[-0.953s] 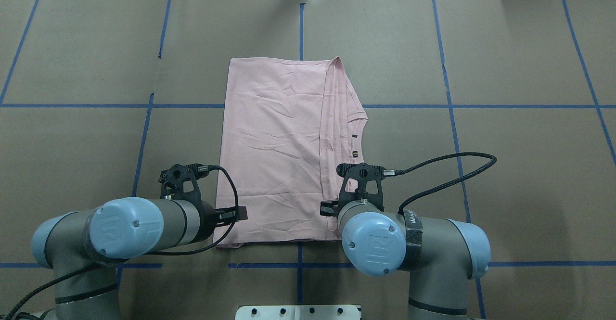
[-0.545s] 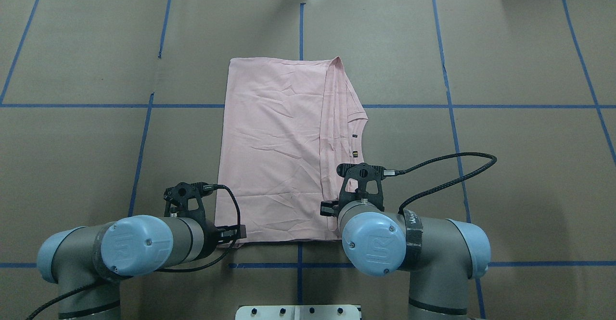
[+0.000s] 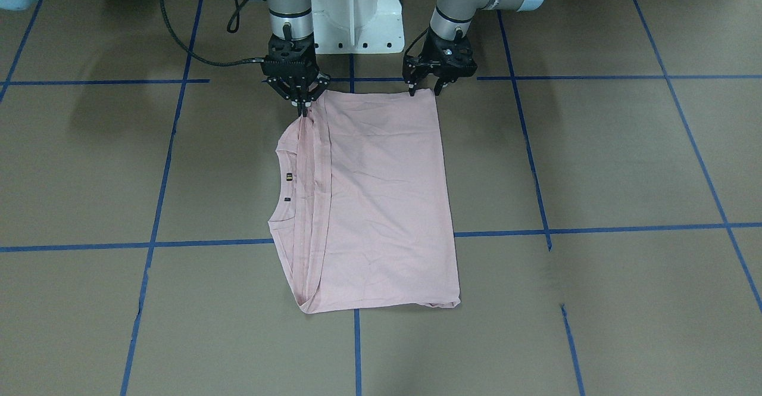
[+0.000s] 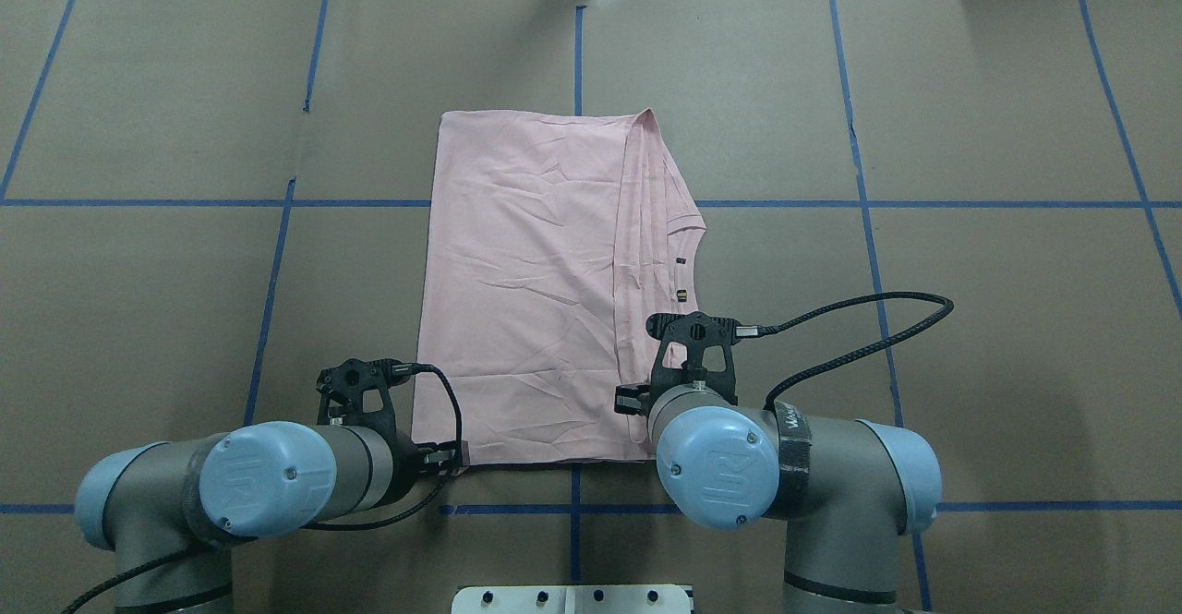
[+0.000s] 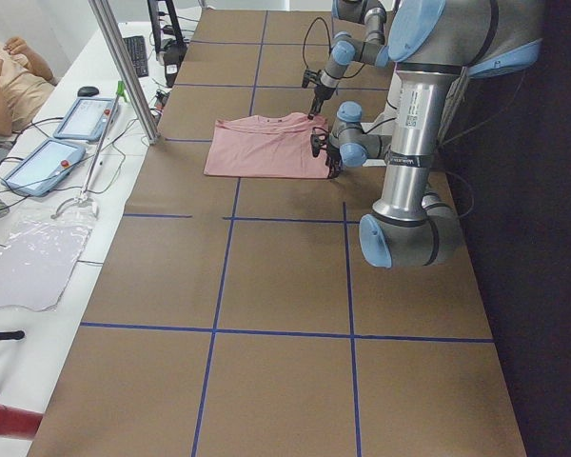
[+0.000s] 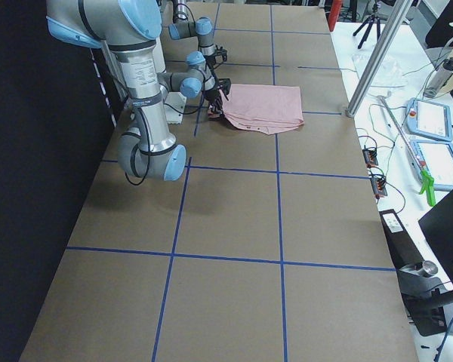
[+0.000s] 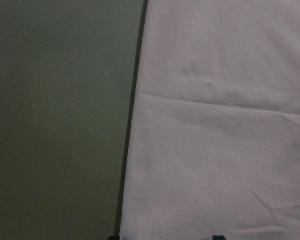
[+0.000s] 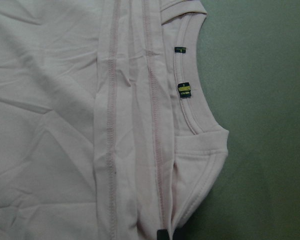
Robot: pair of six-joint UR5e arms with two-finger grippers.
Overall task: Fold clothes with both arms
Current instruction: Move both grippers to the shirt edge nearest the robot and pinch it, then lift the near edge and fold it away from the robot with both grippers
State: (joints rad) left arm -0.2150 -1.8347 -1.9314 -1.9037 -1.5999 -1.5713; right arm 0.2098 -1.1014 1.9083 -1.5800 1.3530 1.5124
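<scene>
The pale pink T-shirt's smooth middle (image 3: pixel 386 203) is only a little loose, so I expect its far end (image 3: pixel 382 306) to slide along when I pull the near corners.
The pale pink T-shirt (image 4: pixel 526 291) lies folded lengthwise on the brown table, its collar (image 8: pixel 195 115) and small tags (image 4: pixel 681 295) on the right-hand side. No print shows. My left gripper (image 3: pixel 424 91) is open, its fingers straddling the shirt's near left corner (image 4: pixel 452 457). In the left wrist view only pink cloth (image 7: pixel 215 125), bare table and two widely spaced fingertips show. My right gripper (image 3: pixel 303 109) is shut on the shirt's layered near right edge (image 8: pixel 171 235). From overhead its wrist (image 4: pixel 693 383) hides it.
Blue tape lines (image 4: pixel 572 508) grid the brown table cover. The white pedestal base (image 3: pixel 357 15) stands just behind the grippers. A black cable (image 4: pixel 859 319) loops right of the right wrist. A seated person (image 5: pixel 9 76) and tablets (image 5: pixel 81 119) are beyond the far edge.
My left arm has drawn back toward the robot along the shirt's left edge, from partway up it to the near left corner. The right arm and the shirt have not moved.
</scene>
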